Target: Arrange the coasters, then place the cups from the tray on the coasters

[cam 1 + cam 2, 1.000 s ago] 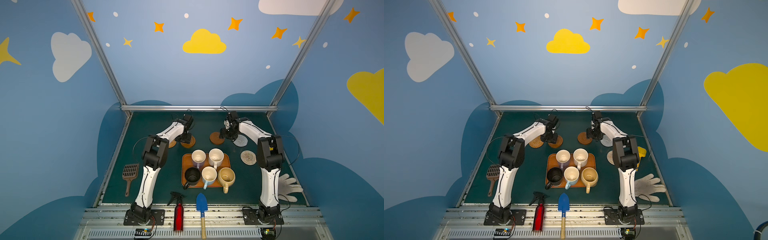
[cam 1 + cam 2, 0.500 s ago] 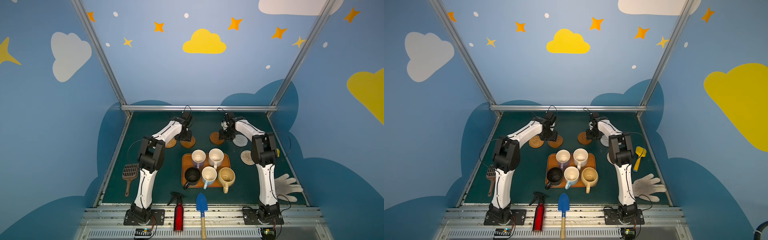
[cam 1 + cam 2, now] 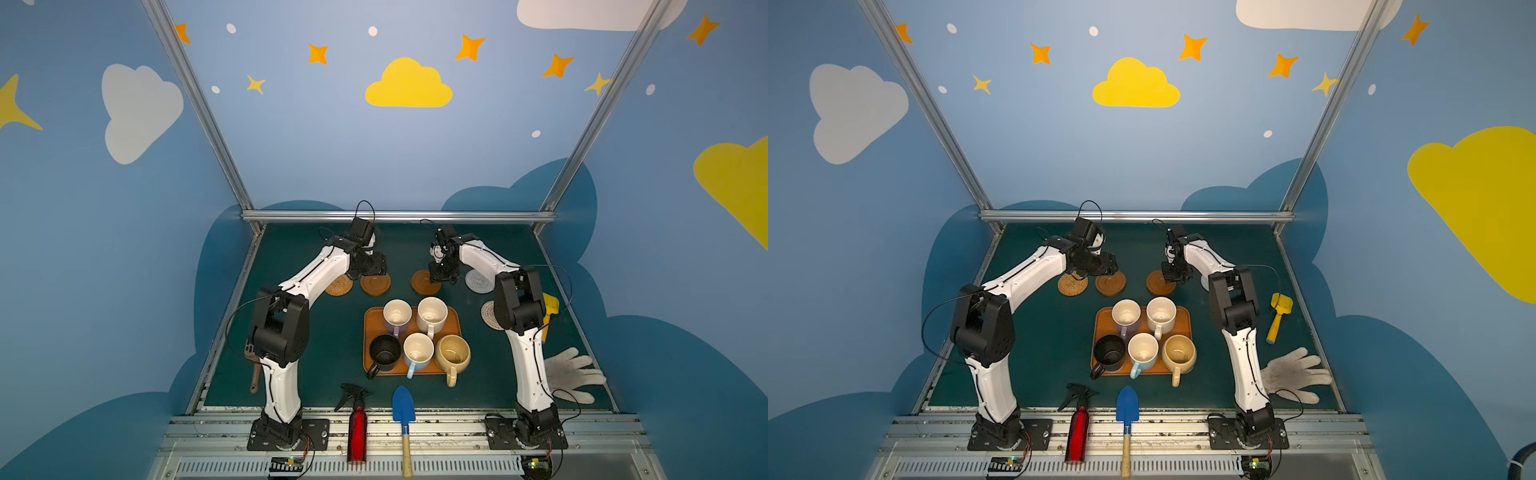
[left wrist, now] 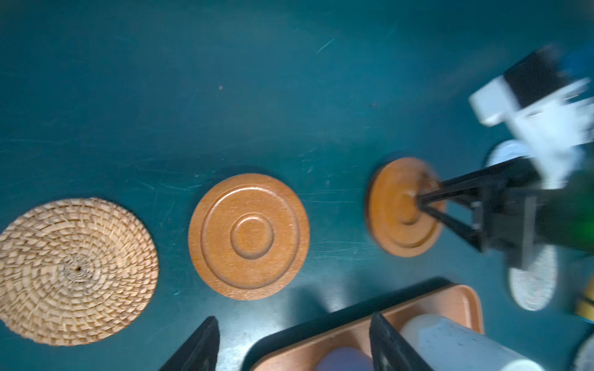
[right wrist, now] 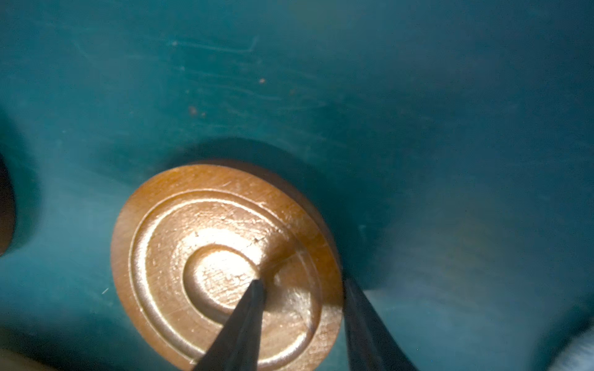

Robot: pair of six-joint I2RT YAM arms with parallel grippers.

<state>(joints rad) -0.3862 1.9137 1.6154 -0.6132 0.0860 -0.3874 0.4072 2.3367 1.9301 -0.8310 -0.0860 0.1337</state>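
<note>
The wooden coaster [image 3: 423, 283] beneath my right gripper is too far from the other one, so I should slide it closer with that gripper before the grey-white rope coaster.
Several coasters lie in a row behind the tray [image 3: 369, 322]: rattan [image 3: 338, 286], wooden [image 3: 375, 285], wooden [image 3: 420, 282], grey-white rope [image 3: 478, 281]. A beige rope one [image 3: 487, 315] is half hidden by the right arm. Lilac [image 3: 397, 316], cream-white [image 3: 432, 313], black [image 3: 384, 353], light blue [image 3: 417, 351] and tan [image 3: 453, 353] cups stand on the tray. My left gripper [image 4: 294, 318] hangs open and empty near the left wooden coaster [image 4: 249, 236]. My right gripper [image 5: 302, 282] straddles the other wooden coaster [image 5: 199, 257], one fingertip [image 5: 254, 295] on its centre, the other outside the rim; whether they press is unclear.
A red spray bottle [image 3: 357, 432] and a blue trowel [image 3: 404, 411] lie at the front edge. A white glove [image 3: 575, 374] and a yellow scoop [image 3: 1278, 316] sit at the right. A brown scoop [image 3: 253, 374] lies behind the left arm. The metal rail [image 3: 395, 216] bounds the back.
The left jaws have widened and that arm's elbow has swung toward the front left. The right jaws have narrowed over their wooden coaster, and that gripper has shifted slightly left.
</note>
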